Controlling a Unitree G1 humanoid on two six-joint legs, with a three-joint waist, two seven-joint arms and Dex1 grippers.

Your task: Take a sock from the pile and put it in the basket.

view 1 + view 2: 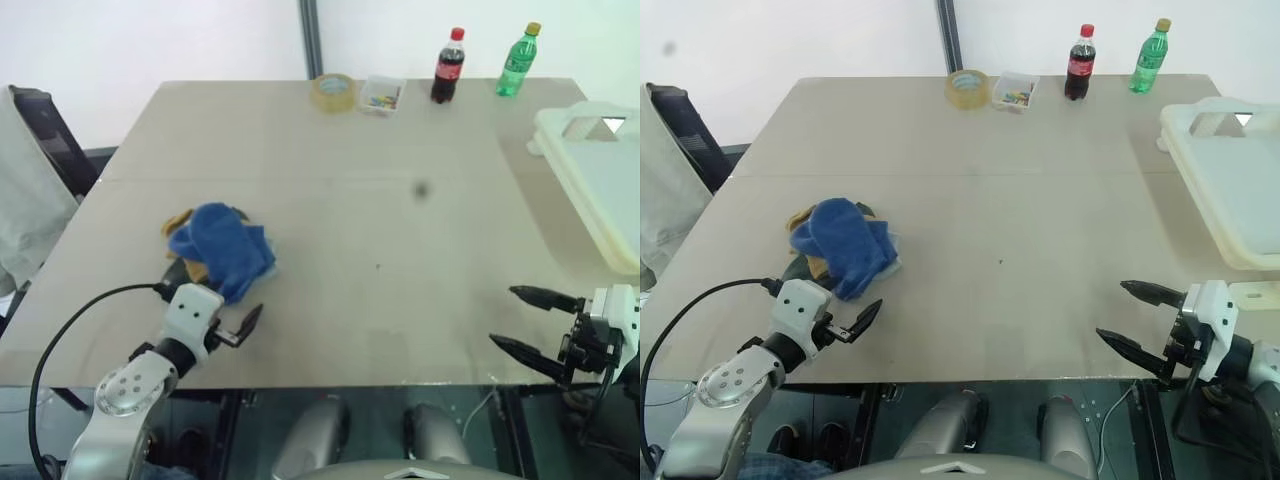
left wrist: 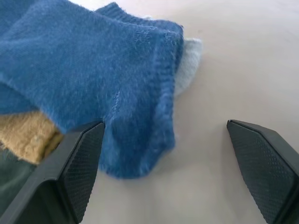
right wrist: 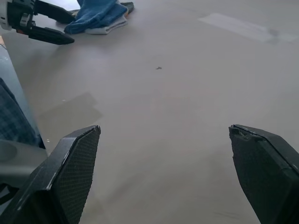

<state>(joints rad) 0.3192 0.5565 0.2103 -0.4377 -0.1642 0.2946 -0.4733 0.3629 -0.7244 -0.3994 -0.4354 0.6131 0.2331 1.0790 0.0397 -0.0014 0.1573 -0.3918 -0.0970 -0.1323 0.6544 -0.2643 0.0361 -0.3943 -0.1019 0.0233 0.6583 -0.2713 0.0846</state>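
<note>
Another blue edge (image 2: 135, 18) pokes out from behind the blue sock's cuff (image 2: 160, 105). A matching sock should stay on the pile when I lift the blue sock.
The blue sock (image 1: 222, 250) lies on top of the pile (image 1: 180, 225) at the table's left, over mustard-yellow (image 2: 23, 135), light grey (image 2: 189, 70) and dark green socks. My left gripper (image 1: 228, 300) is open right at the pile's near side. In the left wrist view the blue sock's end (image 2: 135, 140) reaches into the gap beside one finger (image 2: 79, 163); nothing is gripped. My right gripper (image 1: 502, 316) hangs open over the table's front right edge, holding nothing. The cream-white basket (image 1: 570, 185) stands at the table's right edge, beyond the right gripper.
At the far edge stand a tape roll (image 1: 333, 92), a small clear box (image 1: 381, 95), a cola bottle (image 1: 449, 66) and a green bottle (image 1: 517, 62). A chair draped with pale cloth (image 1: 30, 190) stands to the left of the table.
</note>
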